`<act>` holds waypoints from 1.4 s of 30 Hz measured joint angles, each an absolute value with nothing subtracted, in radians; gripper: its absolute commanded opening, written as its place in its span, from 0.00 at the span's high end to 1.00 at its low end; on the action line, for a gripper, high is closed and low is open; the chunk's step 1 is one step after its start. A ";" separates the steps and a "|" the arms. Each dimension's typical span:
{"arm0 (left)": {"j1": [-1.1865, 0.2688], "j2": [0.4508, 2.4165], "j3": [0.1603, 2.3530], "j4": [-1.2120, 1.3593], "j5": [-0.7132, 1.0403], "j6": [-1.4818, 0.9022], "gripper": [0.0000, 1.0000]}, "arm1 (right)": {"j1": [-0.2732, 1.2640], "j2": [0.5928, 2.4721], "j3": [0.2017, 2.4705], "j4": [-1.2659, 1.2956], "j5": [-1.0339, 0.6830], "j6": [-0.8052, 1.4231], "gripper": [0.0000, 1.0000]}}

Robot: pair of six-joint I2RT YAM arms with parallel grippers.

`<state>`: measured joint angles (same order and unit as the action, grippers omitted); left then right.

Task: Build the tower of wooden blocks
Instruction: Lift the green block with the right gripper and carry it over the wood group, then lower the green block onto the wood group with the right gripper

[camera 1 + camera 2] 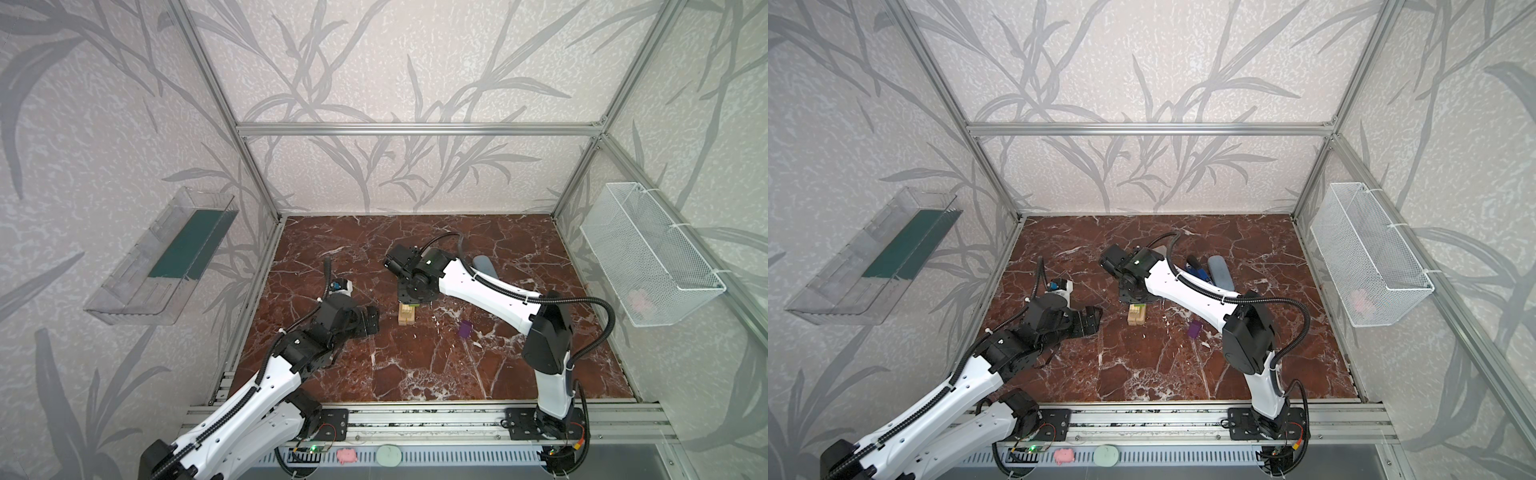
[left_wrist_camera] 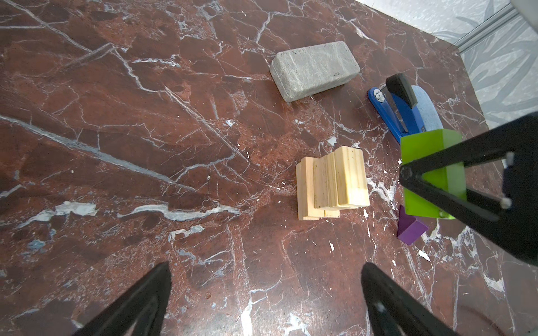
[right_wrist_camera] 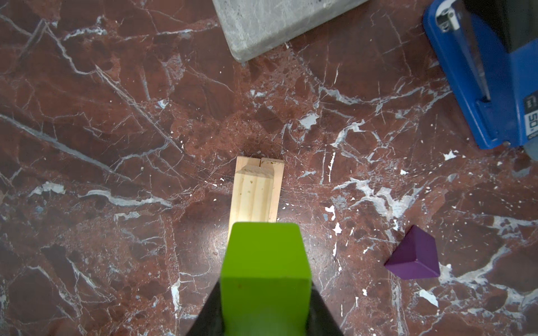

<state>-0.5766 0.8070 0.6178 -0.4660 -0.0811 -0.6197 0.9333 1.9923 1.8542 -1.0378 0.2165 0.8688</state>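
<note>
I can see the lime green block (image 3: pixel 265 252) points the same way as the tower's top blocks (image 3: pixel 254 196), so I should keep lowering it with my right gripper until it rests on them.
The tower (image 1: pixel 406 318) (image 1: pixel 1136 318) is a short stack of several pale wood blocks (image 2: pixel 332 183) (image 3: pixel 256 192) all laid the same way on the marble floor. My right gripper (image 3: pixel 263 291) (image 1: pixel 411 297) is shut on the lime green block (image 3: pixel 263 273) (image 2: pixel 428 163) and holds it above the stack, apart from it. A purple block (image 1: pixel 465 329) (image 1: pixel 1195 330) (image 2: pixel 410 229) (image 3: pixel 413 257) lies on the floor to the right of the tower. Left of the tower, my left gripper (image 2: pixel 265 267) (image 1: pixel 370 322) hangs low and open, holding nothing.
Behind the tower lie a speckled grey slab (image 2: pixel 314 69) (image 3: pixel 276 23) and a blue-and-black stapler (image 2: pixel 404 113) (image 3: pixel 489 81) beside a blue-grey oval thing (image 1: pixel 1221 272). A white wire basket (image 1: pixel 648 253) hangs on the right wall, a clear tray (image 1: pixel 162 257) on the left wall.
</note>
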 measured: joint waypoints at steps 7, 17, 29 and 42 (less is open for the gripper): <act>-0.572 0.805 0.609 -0.467 -0.081 -0.620 0.00 | 0.934 2.037 1.885 -1.036 0.227 0.900 0.87; -0.567 0.802 0.598 -0.464 -0.080 -0.622 0.01 | 0.934 2.082 1.920 -1.034 0.226 0.916 0.88; -0.565 0.787 0.591 -0.463 -0.081 -0.624 0.01 | 0.935 2.120 1.920 -1.034 0.226 0.928 0.88; -0.561 0.776 0.587 -0.463 -0.081 -0.624 0.01 | 0.935 2.125 1.923 -1.033 0.224 0.942 0.87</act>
